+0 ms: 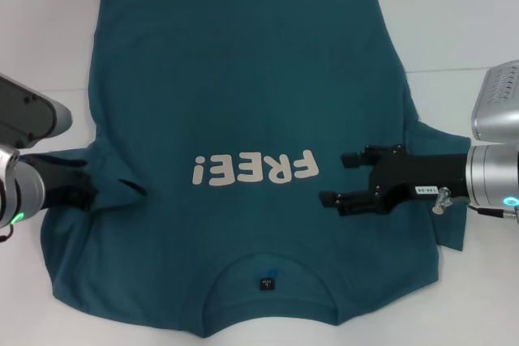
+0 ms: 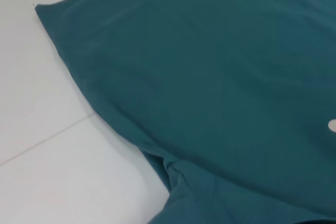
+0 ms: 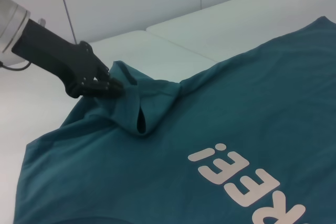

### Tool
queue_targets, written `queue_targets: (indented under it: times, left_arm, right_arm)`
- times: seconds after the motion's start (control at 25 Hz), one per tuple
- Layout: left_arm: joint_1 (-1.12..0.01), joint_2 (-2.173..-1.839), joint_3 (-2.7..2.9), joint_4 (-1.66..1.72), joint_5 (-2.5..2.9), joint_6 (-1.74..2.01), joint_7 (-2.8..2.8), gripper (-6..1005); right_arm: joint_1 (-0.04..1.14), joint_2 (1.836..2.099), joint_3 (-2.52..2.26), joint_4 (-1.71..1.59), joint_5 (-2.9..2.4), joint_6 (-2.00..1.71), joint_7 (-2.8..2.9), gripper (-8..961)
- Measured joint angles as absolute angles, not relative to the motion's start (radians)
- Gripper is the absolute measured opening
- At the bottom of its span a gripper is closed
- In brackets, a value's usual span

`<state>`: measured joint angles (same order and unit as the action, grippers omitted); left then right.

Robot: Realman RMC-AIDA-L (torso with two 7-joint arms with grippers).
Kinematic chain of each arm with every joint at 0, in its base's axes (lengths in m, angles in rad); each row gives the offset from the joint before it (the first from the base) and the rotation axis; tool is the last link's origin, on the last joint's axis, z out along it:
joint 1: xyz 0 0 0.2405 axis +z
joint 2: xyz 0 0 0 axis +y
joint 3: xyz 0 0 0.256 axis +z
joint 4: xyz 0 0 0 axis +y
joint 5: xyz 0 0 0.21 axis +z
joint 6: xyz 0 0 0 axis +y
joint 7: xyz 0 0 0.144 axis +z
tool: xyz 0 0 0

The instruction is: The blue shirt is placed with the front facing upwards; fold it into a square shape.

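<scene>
My left gripper needs to let go and grip again with the shirt's sleeve bunched [image 3: 137, 98] and only partly folded in, before it moves the sleeve farther over the shirt's front [image 1: 146, 174].
The blue shirt [image 1: 243, 79] lies front up on the white table [image 1: 454, 22], collar and dark neck label [image 1: 265, 283] nearest me, with the cream "FREE!" lettering [image 1: 255, 169] at mid-chest. My left gripper [image 1: 91, 192] is at the shirt's left sleeve [image 1: 122, 188]. In the right wrist view the left gripper [image 3: 113, 85] is shut on the bunched sleeve fabric [image 3: 139, 106], lifted slightly and drawn inward. My right gripper [image 1: 336, 177] is open and empty, just above the shirt to the right of the lettering. The left wrist view shows only the shirt [image 2: 236, 77] and the table.
The shirt's right sleeve [image 1: 450, 224] lies flat under my right arm. A seam in the table top [image 1: 462, 70] runs across beyond the right arm. Bare table [image 2: 42, 156] borders the shirt's left side.
</scene>
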<state>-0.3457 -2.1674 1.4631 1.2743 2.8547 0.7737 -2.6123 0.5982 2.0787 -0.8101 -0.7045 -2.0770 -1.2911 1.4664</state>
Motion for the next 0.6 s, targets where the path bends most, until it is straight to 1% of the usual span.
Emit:
queue_targets:
  times: [0.44,0.6]
  left_arm:
    - [-0.334,-2.169,1.471,1.322,2.855,0.818,-2.61,18]
    - [-0.305,-2.172,1.494,1.385,2.855,0.833,-2.61,20]
  right_arm:
    - [0.601,2.075,-0.811,-0.704,-2.077,-1.288,1.466,912]
    - [0.599,2.075,-0.808,-0.704,-2.077,-1.283,1.466,912]
